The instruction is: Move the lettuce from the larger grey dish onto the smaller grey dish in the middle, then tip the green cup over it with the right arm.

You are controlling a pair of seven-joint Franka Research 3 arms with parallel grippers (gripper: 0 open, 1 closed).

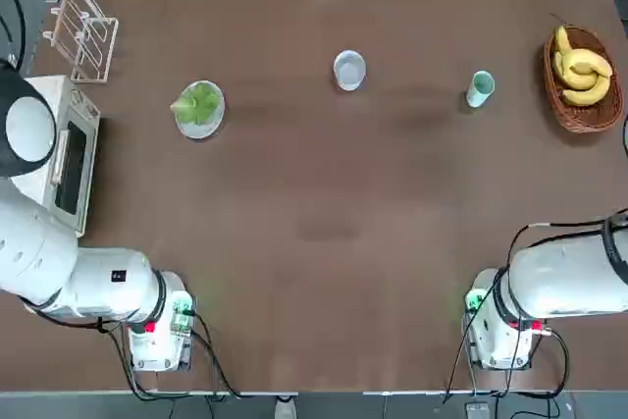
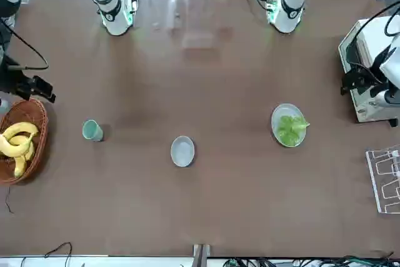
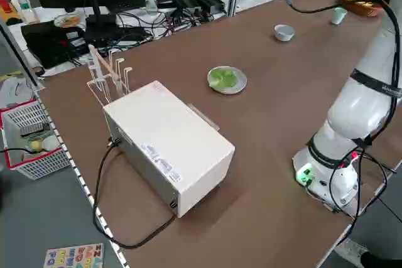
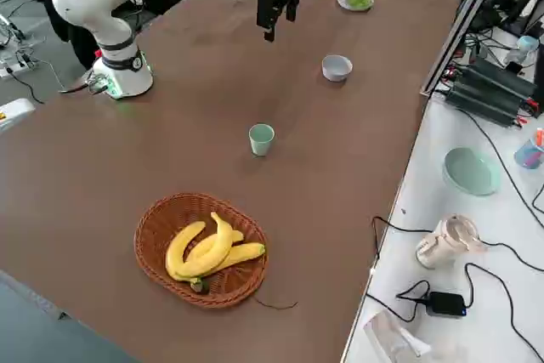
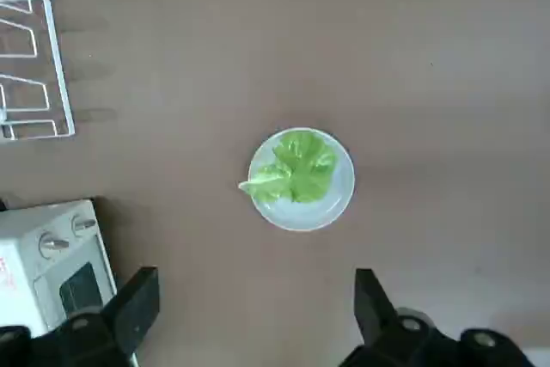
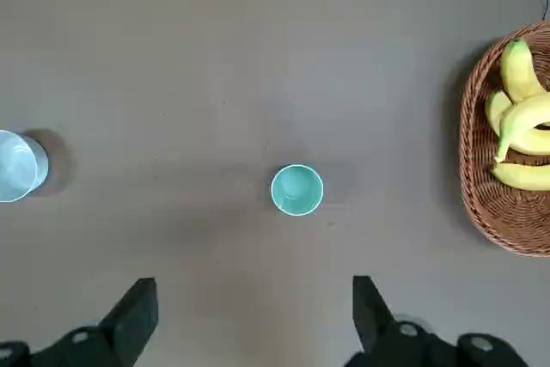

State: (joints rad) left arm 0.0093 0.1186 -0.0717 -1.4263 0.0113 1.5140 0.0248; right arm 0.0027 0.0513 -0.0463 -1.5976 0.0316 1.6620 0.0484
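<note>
I expect the lettuce [image 2: 290,130] to crease in my left gripper and fan out either side when I lift it, since it spreads to a thin, wavy edge [image 2: 304,122].
The lettuce [image 1: 197,102] lies on the larger grey dish [image 1: 211,126] at the table's far left. The smaller grey dish [image 1: 349,70] stands empty at the far middle. Upright, the green cup [image 1: 480,87] stands to the right of it. In the left wrist view my left gripper [image 5: 253,291] hovers open high above the lettuce [image 5: 295,169] and its plate [image 5: 335,202]. My right gripper [image 6: 253,294] is open too, high over the cup [image 6: 296,189], with the bowl [image 6: 17,166] off to one side. Neither gripper holds anything.
A wicker basket [image 1: 567,105] of bananas [image 1: 582,71] sits at the far right edge, close to the cup. A white oven [image 1: 61,149] and a white wire rack [image 1: 83,31] stand on the left side. Both arm bases [image 1: 162,331] are at the near edge.
</note>
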